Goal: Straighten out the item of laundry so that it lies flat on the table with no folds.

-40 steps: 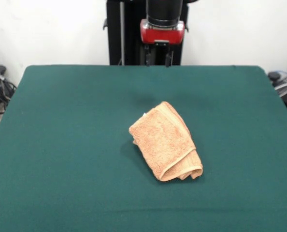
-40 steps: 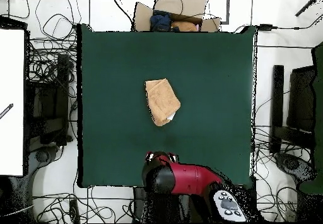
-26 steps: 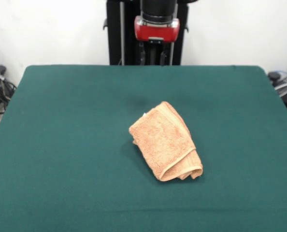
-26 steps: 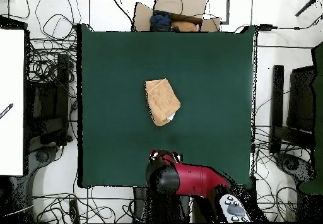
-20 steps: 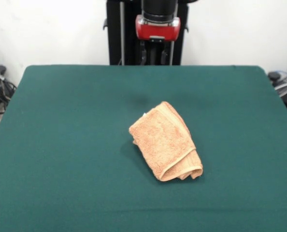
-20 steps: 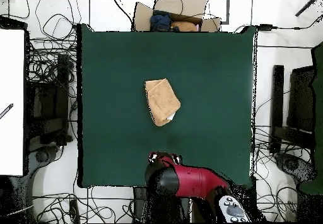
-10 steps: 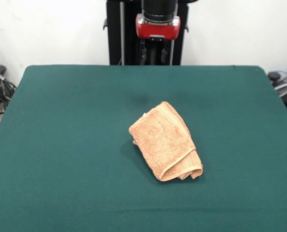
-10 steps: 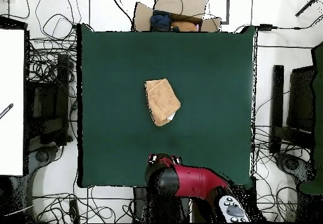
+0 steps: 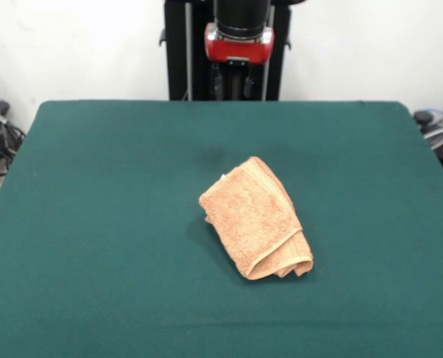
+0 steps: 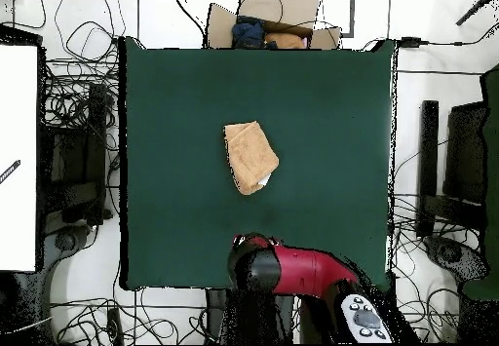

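A lower layer (image 9: 209, 220) shows under the towel's side edge (image 9: 253, 216), so I expect a hidden flap to fall and hang below when I lift the towel.
The item of laundry (image 9: 255, 216), a peach-orange terry towel, lies folded over on itself in a thick bundle near the middle of the dark green table (image 9: 95, 186). Its rolled edges face the near right. From overhead the towel (image 10: 250, 155) is a small oblong on the table (image 10: 331, 118). My gripper (image 9: 233, 86) hangs below the red wrist, over the table's far edge and well apart from the towel. It is open and holds nothing. In the overhead view the red arm (image 10: 292, 269) covers the gripper.
A cardboard box (image 10: 263, 25) with clothes in it stands just beyond one table edge in the overhead view. Tangled cables (image 10: 78, 108) lie on the floor along both sides. A white panel (image 10: 18, 157) stands at the left.
The wrist and gripper have drifted slightly sideways and up over the table's far edge. The towel has not moved.
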Controlling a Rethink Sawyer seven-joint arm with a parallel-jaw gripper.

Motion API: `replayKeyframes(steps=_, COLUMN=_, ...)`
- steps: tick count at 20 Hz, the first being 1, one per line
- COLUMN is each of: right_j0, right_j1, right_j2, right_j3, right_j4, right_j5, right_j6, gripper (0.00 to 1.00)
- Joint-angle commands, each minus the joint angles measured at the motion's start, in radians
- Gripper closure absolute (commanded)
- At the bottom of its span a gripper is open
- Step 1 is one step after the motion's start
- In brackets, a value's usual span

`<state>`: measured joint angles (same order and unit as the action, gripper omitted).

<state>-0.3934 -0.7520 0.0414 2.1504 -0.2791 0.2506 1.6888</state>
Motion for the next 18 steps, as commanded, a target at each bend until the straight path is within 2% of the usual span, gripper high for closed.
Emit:
replayKeyframes(steps=1, right_j0=-0.002, right_j1=0.05, right_j2=0.077, right_j3=-0.13, right_j4=0.018, right_j5=0.105, right_j6=0.049, gripper=0.0)
replayKeyframes(steps=8, right_j0=0.029, right_j1=0.065, right_j2=0.054, right_j3=-0.175, right_j4=0.013, right_j5=0.118, right_j6=0.072, gripper=0.0)
replayKeyframes(steps=11, right_j0=0.039, right_j1=0.09, right_j2=0.06, right_j3=-0.219, right_j4=0.02, right_j5=0.146, right_j6=0.067, gripper=0.0)
replayKeyframes(steps=18, right_j0=0.047, right_j1=0.16, right_j2=0.088, right_j3=-0.285, right_j4=0.037, right_j5=0.124, right_j6=0.082, gripper=0.0)
